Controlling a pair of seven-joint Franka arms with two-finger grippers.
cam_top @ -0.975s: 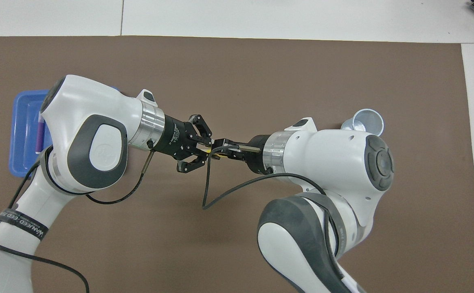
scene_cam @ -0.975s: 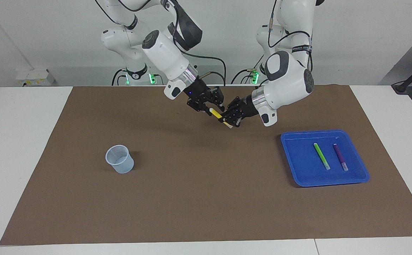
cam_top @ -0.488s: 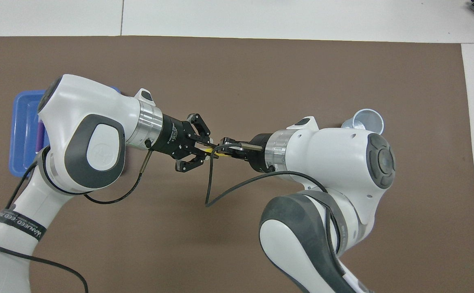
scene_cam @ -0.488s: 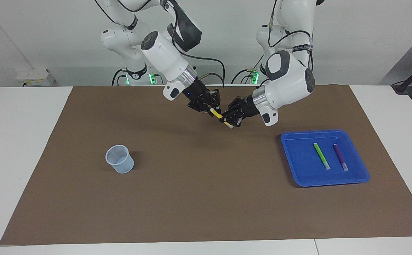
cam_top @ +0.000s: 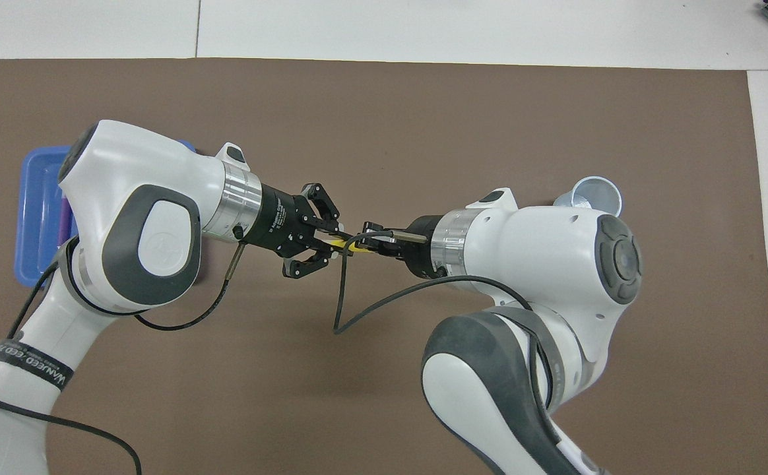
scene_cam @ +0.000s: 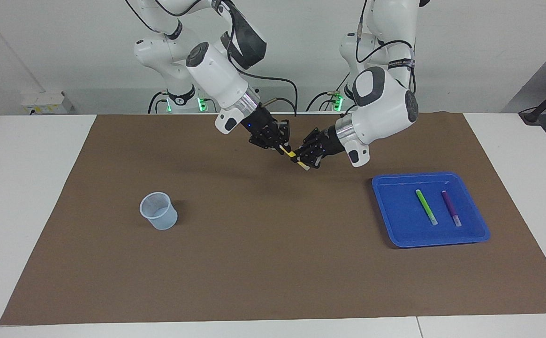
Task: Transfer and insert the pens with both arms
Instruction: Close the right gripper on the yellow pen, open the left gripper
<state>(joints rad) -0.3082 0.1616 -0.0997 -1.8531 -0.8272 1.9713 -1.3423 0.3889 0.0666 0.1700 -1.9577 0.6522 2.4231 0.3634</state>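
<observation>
Next, I open my left gripper and move it back to the blue tray [scene_cam: 429, 211] before my right gripper reaches the cup, because both grippers are closed on the yellow pen [scene_cam: 289, 152].
The yellow pen [scene_cam: 290, 153] hangs tilted in the air over the brown mat, between the two grippers. My left gripper [scene_cam: 302, 160] is shut on its lower part, with the whitish tip poking out below. My right gripper [scene_cam: 282, 146] is shut on its upper end. From overhead only a short yellow stretch of the pen [cam_top: 338, 244] shows between the left gripper [cam_top: 326, 239] and the right gripper [cam_top: 365, 245]. The green pen [scene_cam: 426, 206] and the purple pen [scene_cam: 451, 208] lie side by side in the blue tray [scene_cam: 395, 234].
A clear plastic cup [scene_cam: 158, 211] stands upright on the mat toward the right arm's end, also seen from overhead [cam_top: 594, 198]. The blue tray [cam_top: 31, 211] sits toward the left arm's end, partly under the left arm. A black cable loops below the right wrist.
My right gripper's fingers have closed onto the yellow pen's upper end. Both wrists shifted slightly; the left gripper kept its hold.
</observation>
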